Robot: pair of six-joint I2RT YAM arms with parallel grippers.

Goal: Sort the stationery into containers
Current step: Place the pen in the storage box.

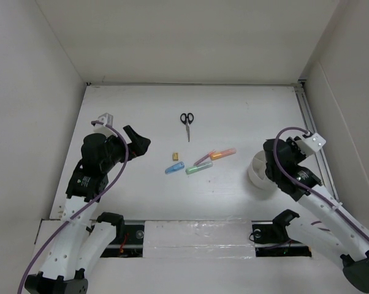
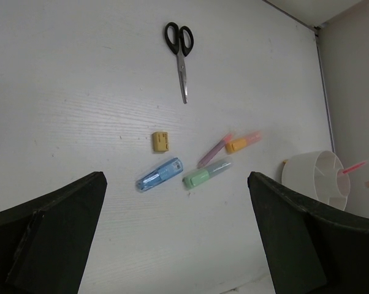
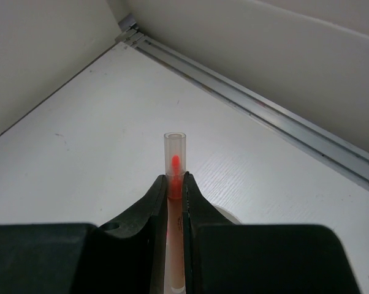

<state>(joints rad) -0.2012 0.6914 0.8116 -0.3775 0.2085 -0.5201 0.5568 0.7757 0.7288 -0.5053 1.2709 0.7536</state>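
I should keep moving my right gripper to the middle ring (image 2: 342, 183) and let go there, because the red pen is upright and its lower end faces the open white cup.
Black-handled scissors (image 1: 186, 119) (image 2: 180, 55) lie at the table's far middle. Nearer lie a tiny yellow block (image 1: 176, 156) (image 2: 160, 142), a blue marker (image 1: 174, 168) (image 2: 160, 174), a green marker (image 1: 198, 168) (image 2: 207, 173), a purple pen (image 1: 204, 158) (image 2: 214, 150) and an orange marker (image 1: 223, 154) (image 2: 243, 142). The white divided cup (image 1: 258, 176) (image 2: 316, 179) stands at the right. My right gripper (image 1: 271, 160) (image 3: 175, 179) is above it, shut on a red pen (image 3: 174, 150) with a clear cap. My left gripper (image 1: 140, 141) (image 2: 176, 184) is open and empty, left of the group.
The cup's rim (image 3: 227, 215) shows just under my right fingers. A metal rail (image 1: 313, 141) (image 3: 264, 110) runs along the right wall. White walls enclose the table on the left, back and right. A red pen end (image 2: 355, 166) shows over the cup's right side.
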